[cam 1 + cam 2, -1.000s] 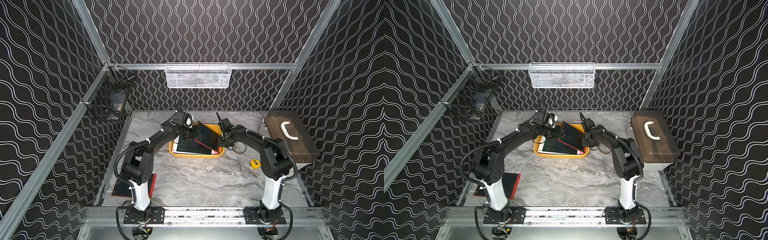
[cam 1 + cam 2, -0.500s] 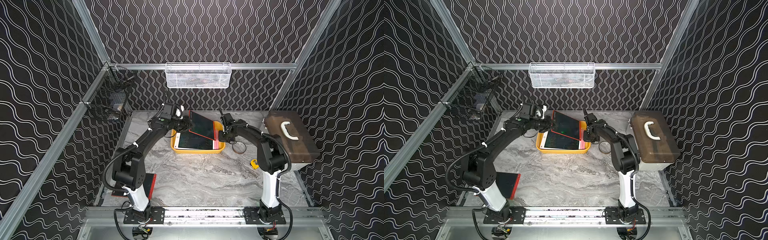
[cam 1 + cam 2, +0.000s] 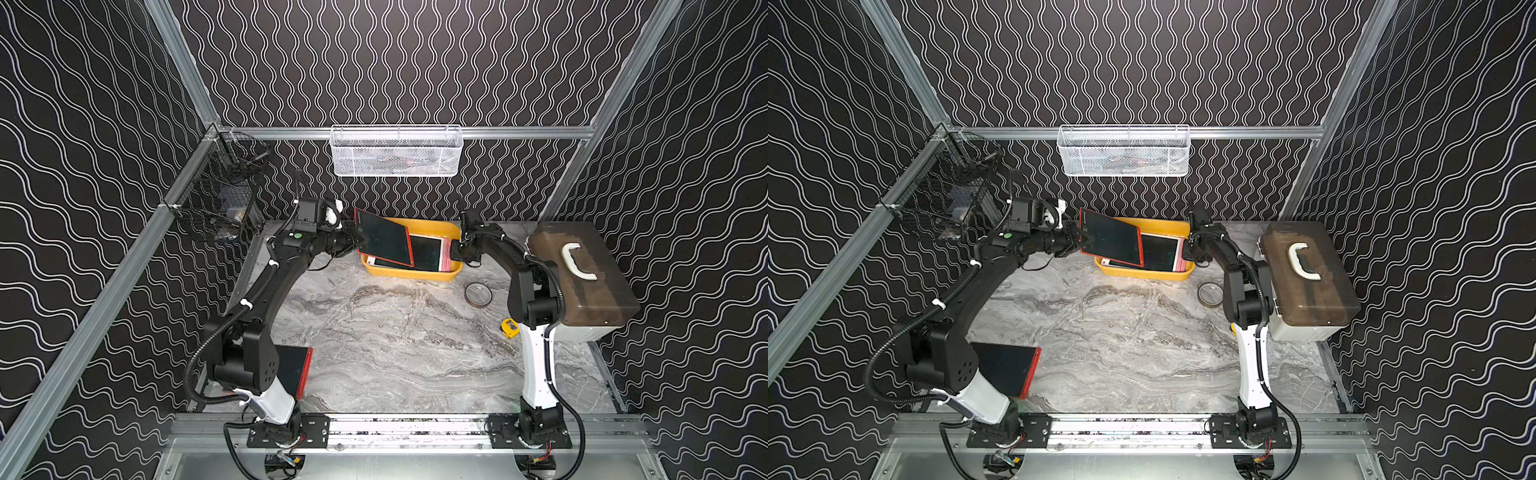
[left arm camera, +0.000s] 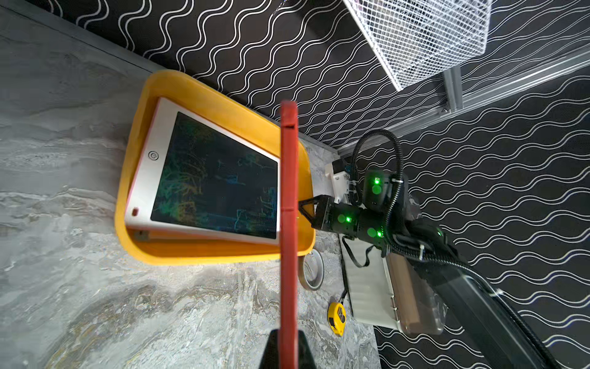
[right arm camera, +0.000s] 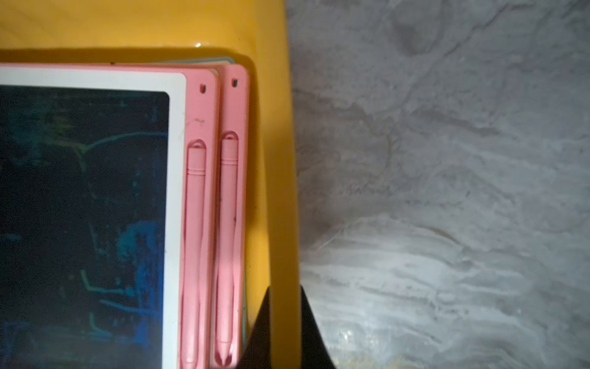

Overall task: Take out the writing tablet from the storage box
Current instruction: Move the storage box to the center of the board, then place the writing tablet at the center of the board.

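Observation:
I should leave the box's rim and take that tablet edge (image 3: 410,246), free over the box, with my right gripper, since the red-framed tablet (image 3: 384,238) hangs from my left gripper.
The yellow storage box (image 3: 415,276) (image 3: 1142,272) sits on the marble table by the back wall. Pink-and-white tablets (image 3: 428,253) (image 4: 210,182) (image 5: 198,191) lie stacked in it. My left gripper (image 3: 356,240) (image 3: 1080,241) (image 4: 289,348) is shut on the left edge of a red-framed writing tablet (image 3: 384,243) (image 3: 1113,243) (image 4: 289,223). That tablet hangs tilted in the air over the box's left end. My right gripper (image 3: 457,251) (image 3: 1188,249) (image 5: 284,326) is shut on the box's right rim (image 5: 281,159).
A brown-lidded case with a white handle (image 3: 582,282) stands at the right. A tape roll (image 3: 478,294) and a yellow tape measure (image 3: 510,328) lie in front of it. Another red tablet (image 3: 297,370) lies by the left arm's base. Wire baskets (image 3: 395,151) (image 3: 220,203) hang on the walls.
The left gripper has lifted the red tablet up and leftward, off the stack. The storage box, held by the right gripper, has shifted toward the back wall.

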`<state>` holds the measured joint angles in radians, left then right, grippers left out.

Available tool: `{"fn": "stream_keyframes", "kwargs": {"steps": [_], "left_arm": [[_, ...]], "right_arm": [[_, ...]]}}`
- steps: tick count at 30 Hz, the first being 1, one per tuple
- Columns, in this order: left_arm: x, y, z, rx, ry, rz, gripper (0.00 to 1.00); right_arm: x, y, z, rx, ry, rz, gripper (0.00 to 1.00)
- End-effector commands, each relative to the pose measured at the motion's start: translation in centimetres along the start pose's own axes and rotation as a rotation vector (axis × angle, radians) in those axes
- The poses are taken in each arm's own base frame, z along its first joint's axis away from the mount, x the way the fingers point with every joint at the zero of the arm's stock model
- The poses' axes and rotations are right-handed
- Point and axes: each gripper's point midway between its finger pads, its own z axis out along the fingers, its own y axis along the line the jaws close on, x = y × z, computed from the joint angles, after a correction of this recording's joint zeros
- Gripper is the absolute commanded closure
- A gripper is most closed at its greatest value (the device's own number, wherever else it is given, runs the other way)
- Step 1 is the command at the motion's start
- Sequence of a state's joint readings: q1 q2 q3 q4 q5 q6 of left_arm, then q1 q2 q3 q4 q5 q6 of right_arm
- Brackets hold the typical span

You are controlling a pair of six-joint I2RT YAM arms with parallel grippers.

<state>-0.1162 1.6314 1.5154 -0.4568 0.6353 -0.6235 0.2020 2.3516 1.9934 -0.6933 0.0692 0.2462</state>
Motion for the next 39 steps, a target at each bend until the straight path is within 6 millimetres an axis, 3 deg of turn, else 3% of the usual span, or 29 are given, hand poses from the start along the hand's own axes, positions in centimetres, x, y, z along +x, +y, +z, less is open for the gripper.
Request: {"fn": "stream_keyframes", "kwargs": {"steps": [1, 3, 5, 9, 12, 14, 17, 20, 25, 28, 33, 39], "left_arm": [[-0.2, -1.3, -1.5, 0.035, -0.016, 0.056, 1.00], [-0.1, -1.8, -2.3, 0.042, -0.022, 0.062, 1.00], [0.0, -2.3, -3.1, 0.043, -0.026, 0.073, 1.00], [0.7, -3.5, -5.1, 0.047, -0.018, 0.116, 1.00], [1.4, -4.4, -6.5, 0.079, -0.014, 0.123, 1.00], [2.0, -5.5, -7.3, 0.126, -0.005, 0.125, 1.00], [3.6, -7.0, -8.5, 0.212, 0.020, 0.133, 1.00], [5.7, -7.8, -9.7, 0.266, 0.046, 0.116, 1.00], [8.8, -8.8, -11.8, 0.314, 0.058, 0.106, 1.00], [10.5, -9.6, -12.0, 0.350, 0.083, 0.101, 1.00], [11.9, -10.3, -12.0, 0.408, 0.097, 0.078, 1.00], [12.4, -11.0, -12.4, 0.454, 0.095, 0.060, 1.00]], "right_arm": [[1.0, -2.3, 0.9, 0.065, 0.070, 0.009, 0.93], [-0.3, -2.6, 0.0, 0.064, 0.045, 0.034, 0.75], [-2.0, -2.3, -2.1, 0.035, 0.003, 0.063, 0.64], [-5.7, -0.3, -9.4, -0.101, -0.145, 0.105, 0.50], [-6.7, 1.5, -15.5, -0.263, -0.254, 0.139, 0.40], [-6.1, 3.9, -19.7, -0.455, -0.298, 0.140, 0.37], [-2.5, 8.3, -24.2, -0.832, -0.256, 0.094, 0.33], [1.1, 9.9, -27.5, -1.065, -0.225, 0.102, 0.29], [7.3, 9.8, -28.9, -1.058, -0.170, 0.060, 0.29], [10.3, 9.4, -29.5, -1.051, -0.136, 0.064, 0.29], [12.9, 10.0, -30.7, -1.085, -0.129, 0.054, 0.29], [13.9, 11.8, -31.7, -1.123, -0.122, 0.017, 0.31]]}}
